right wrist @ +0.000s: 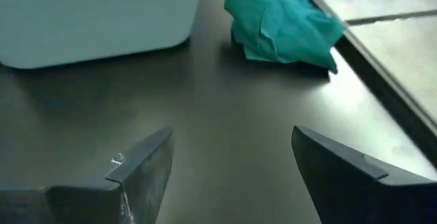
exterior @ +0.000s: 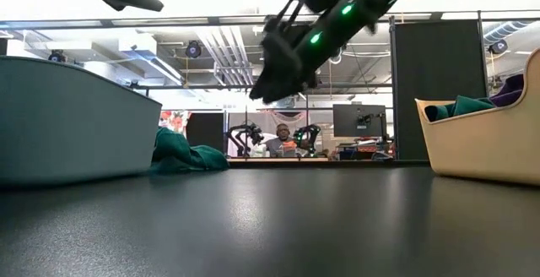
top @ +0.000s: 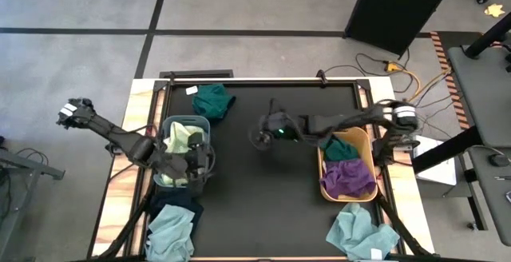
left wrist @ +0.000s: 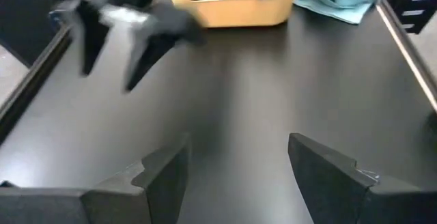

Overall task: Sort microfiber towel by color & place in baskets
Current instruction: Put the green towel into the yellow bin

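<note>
Open mat (right wrist: 214, 29) lies between the dark teal green towel and the grey-blue basket, so my right gripper should keep going toward the towel and close on its near fold (top: 216, 109).
A dark teal green towel (top: 212, 101) lies bunched on the black mat near the far edge, also seen in the right wrist view (right wrist: 280, 26). The grey-blue basket (top: 169, 126) holds a pale yellow-green towel (top: 182, 140). The orange-tan basket (top: 364, 138) holds a teal towel (top: 342, 148) and a purple towel (top: 348, 176). My right gripper (top: 259, 132) hovers open above mid-table, with the teal towel ahead of its fingers (right wrist: 232, 138). My left gripper (top: 209, 166) is open beside the grey-blue basket's right side, over bare mat (left wrist: 235, 149).
Light blue-grey towels lie at the near edge on the left (top: 170, 232) and on the right (top: 361, 234), and a navy towel (top: 177, 207) lies just beyond the left one. Bare mat (top: 263, 198) stretches between the baskets. Cables (top: 407, 78) run on the floor beyond the table's far right corner.
</note>
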Robot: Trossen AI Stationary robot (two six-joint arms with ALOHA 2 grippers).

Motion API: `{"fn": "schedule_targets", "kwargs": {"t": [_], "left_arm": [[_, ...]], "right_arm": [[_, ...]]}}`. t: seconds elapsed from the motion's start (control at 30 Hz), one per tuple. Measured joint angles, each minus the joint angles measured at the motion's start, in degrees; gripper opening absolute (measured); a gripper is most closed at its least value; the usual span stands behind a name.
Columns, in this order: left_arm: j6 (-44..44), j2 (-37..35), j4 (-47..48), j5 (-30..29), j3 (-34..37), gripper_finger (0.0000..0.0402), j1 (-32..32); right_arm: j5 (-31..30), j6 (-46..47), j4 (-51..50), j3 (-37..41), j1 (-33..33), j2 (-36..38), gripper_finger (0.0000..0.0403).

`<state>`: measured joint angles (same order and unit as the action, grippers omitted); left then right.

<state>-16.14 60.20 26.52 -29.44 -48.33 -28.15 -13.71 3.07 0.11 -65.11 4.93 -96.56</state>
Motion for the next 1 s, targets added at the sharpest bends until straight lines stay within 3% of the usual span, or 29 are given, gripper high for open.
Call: {"fn": "schedule_targets", "kwargs": {"t": [0.27,0.6,1.0], "left_arm": [[-4.5,0.0,1.9,-1.6,0.1,0.0231,-4.2],[-6.1,0.1,3.7,-1.5,0.1,0.0231,-4.6],[-5.4,-2.3,5.0,-2.5,0.2,0.0231,-4.5]], "right_arm": [[11.1,-6.6,-6.9,-15.7,8.3,-13.9,0.0306],[11.1,-6.9,-7.4,-30.7,12.7,-27.4,0.0290],[10.8,7.8,-6.7,-51.7,12.2,-42.6,0.0272]]}}
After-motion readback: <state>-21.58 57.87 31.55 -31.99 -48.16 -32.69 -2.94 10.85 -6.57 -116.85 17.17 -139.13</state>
